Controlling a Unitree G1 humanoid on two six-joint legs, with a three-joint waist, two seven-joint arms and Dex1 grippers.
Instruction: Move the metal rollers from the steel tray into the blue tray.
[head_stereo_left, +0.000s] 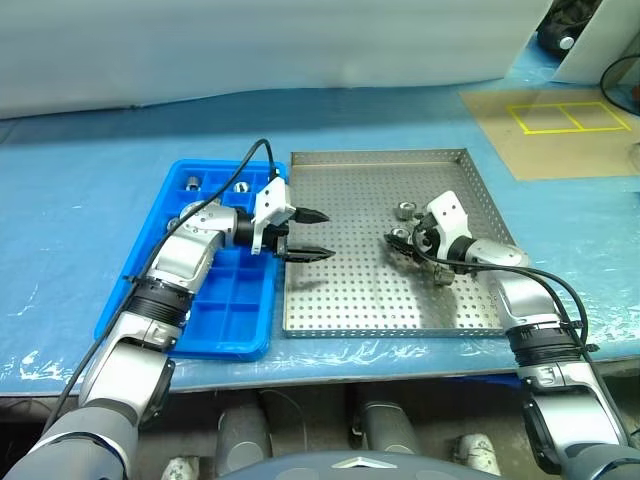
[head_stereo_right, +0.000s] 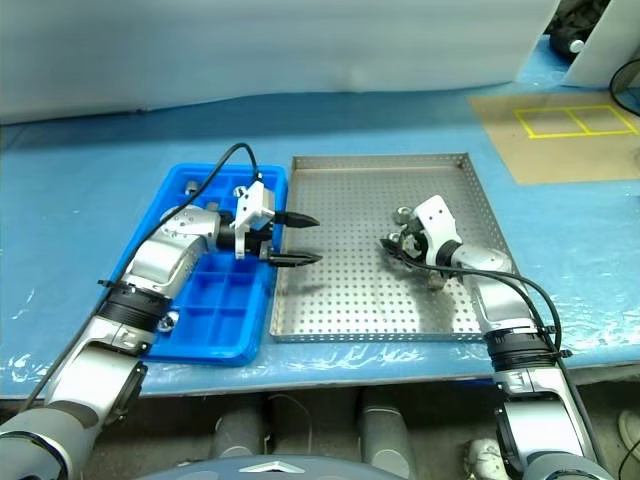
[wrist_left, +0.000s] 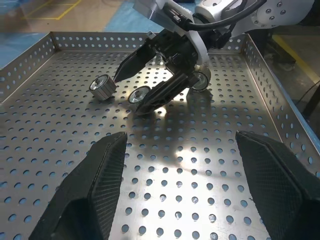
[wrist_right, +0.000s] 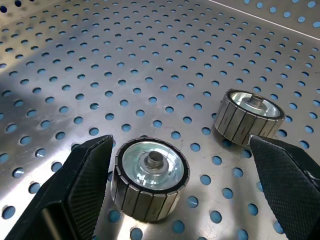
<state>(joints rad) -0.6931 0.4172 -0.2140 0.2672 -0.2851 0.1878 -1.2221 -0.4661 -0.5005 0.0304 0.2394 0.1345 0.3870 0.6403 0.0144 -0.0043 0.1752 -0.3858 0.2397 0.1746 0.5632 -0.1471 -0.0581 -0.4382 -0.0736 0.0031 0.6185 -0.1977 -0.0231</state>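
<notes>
Next, I pull my left gripper's arm back first, because it lies across the blue tray's compartments (head_stereo_left: 236, 268). Then my right gripper can bring the metal roller (wrist_right: 151, 180) in.
The steel tray (head_stereo_left: 350, 295) lies in the middle of the table, and the blue tray (head_stereo_left: 228, 305) lies against its left side. My right gripper (wrist_right: 180, 144) is open and low over the steel tray's right half. One metal roller (wrist_right: 150, 177) stands between its fingers, close to one finger (wrist_right: 75, 190). A second roller (wrist_right: 248, 116) lies just beyond the other finger, and a third (head_stereo_left: 441, 276) lies by the wrist. My left gripper (head_stereo_left: 328, 234) is open with nothing in it, above the steel tray's left edge and pointing right. Two rollers (head_stereo_left: 192, 182) sit in the blue tray's far compartments.
Blue plastic sheeting (head_stereo_left: 70, 230) covers the table. A brown board with a yellow marked rectangle (head_stereo_left: 570, 118) lies at the back right. A black cable (head_stereo_left: 235, 175) arcs over the blue tray to my left wrist. The table's front edge runs just below both trays.
</notes>
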